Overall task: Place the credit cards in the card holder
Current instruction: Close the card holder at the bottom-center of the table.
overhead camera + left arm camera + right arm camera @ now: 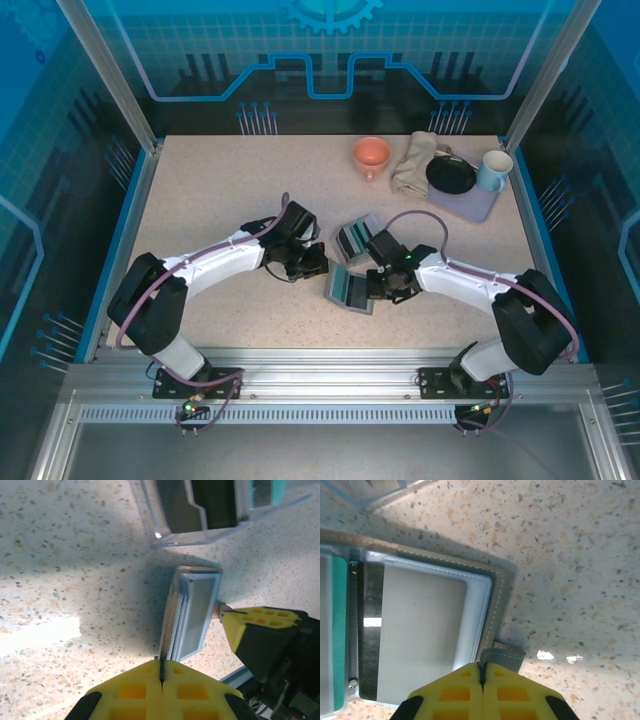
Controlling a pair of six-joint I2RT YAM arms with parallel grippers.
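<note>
My left gripper should fold the cover point(338, 281) closed, let go, and then press against it from outside while my right gripper lifts the strap tab point(504, 657), because the cover is standing open away from the tab.
The grey card holder point(350, 290) lies open on the table between my two grippers. My left gripper point(161, 662) is shut on the thin edge of its cover point(172, 615), which stands tilted up. My right gripper point(482, 666) is shut on the holder's grey strap tab point(502, 656). Inside the holder a pale clear pocket point(420, 630) faces up, with a teal card point(339, 630) and a dark strip point(370, 630) to its left. A clear box point(170, 537) just beyond holds more credit cards, dark point(215, 500) and teal point(270, 490).
At the back right stand an orange mug point(371, 155), a crumpled cloth point(412, 165), and a lavender tray point(475, 207) with a black plate point(450, 175) and a pale mug point(494, 170). The clear box point(355, 238) sits close behind the holder.
</note>
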